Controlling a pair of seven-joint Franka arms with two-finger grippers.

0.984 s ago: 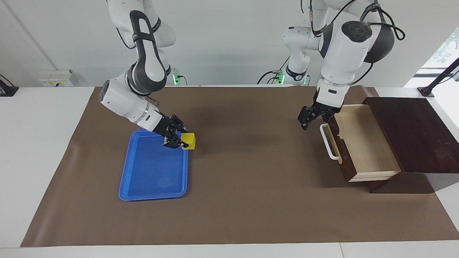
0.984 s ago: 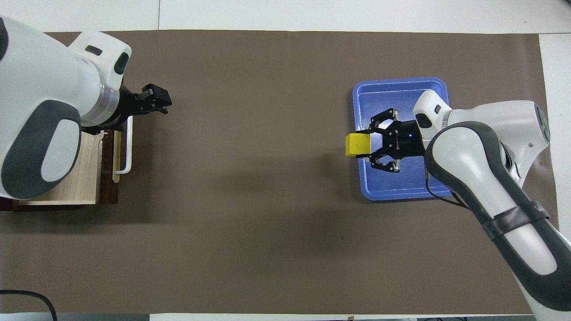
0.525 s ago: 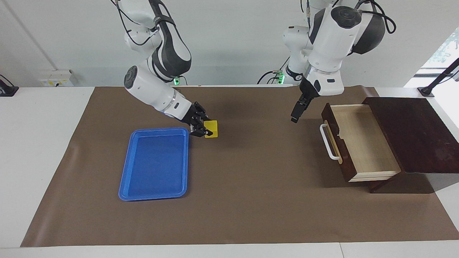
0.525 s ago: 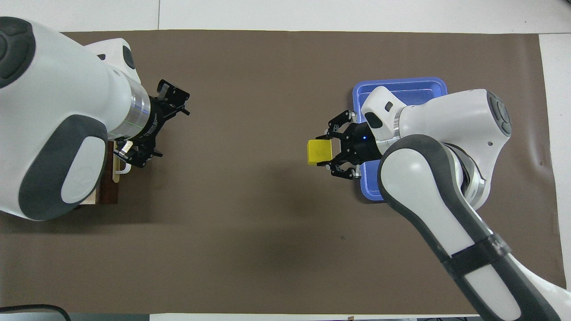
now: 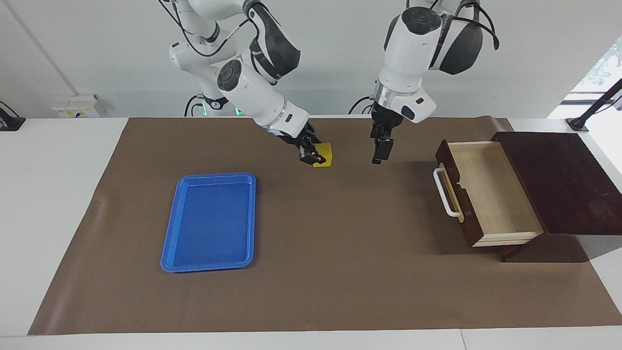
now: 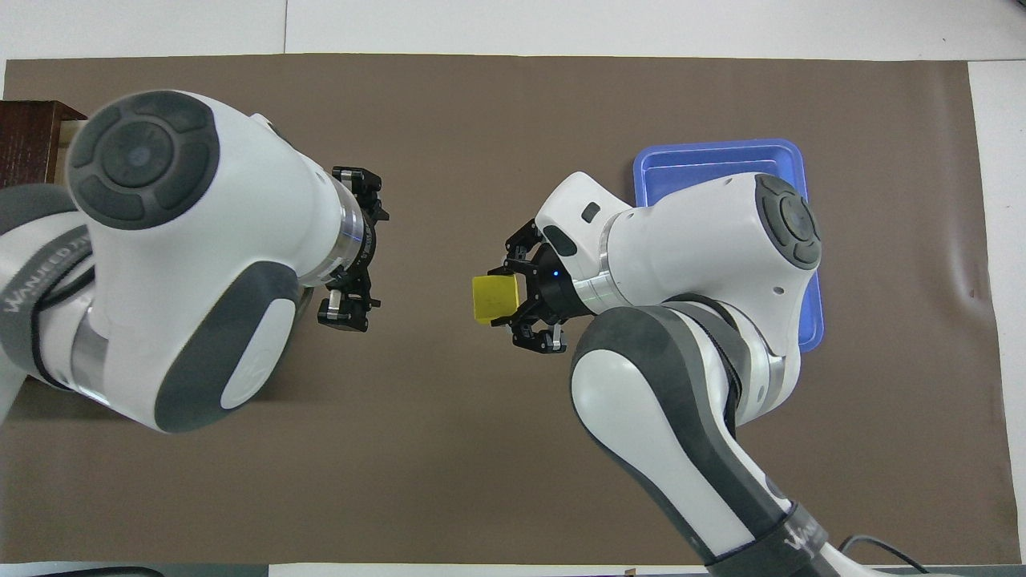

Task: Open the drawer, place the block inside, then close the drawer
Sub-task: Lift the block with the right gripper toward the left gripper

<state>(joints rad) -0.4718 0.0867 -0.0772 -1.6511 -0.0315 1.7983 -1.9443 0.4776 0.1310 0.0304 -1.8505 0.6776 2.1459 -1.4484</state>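
Next, I take the block's free side (image 6: 482,300) with my left gripper and carry the block to the open drawer (image 5: 495,189), because my right gripper holds it far from there.
My right gripper (image 5: 317,156) is shut on the block (image 5: 324,155), a small yellow cube (image 6: 494,298), and holds it in the air over the brown mat (image 5: 340,272) at mid-table. Close beside it my left gripper (image 5: 380,150) hangs open, pointing down, with nothing in it, over the mat between the block and the drawer. The drawer (image 5: 491,194) is pulled out of its dark cabinet (image 5: 559,180) at the left arm's end, showing its pale, bare inside and white bar handle (image 5: 444,192). In the overhead view my left arm hides the drawer.
A flat blue tray (image 5: 210,222) lies on the mat toward the right arm's end, with nothing in it. White tabletop (image 5: 53,204) borders the mat at both ends.
My right gripper has carried the block off the tray's edge to mid-table, toward the drawer's end. My left gripper has left the drawer handle and swung toward the middle, turning to point down.
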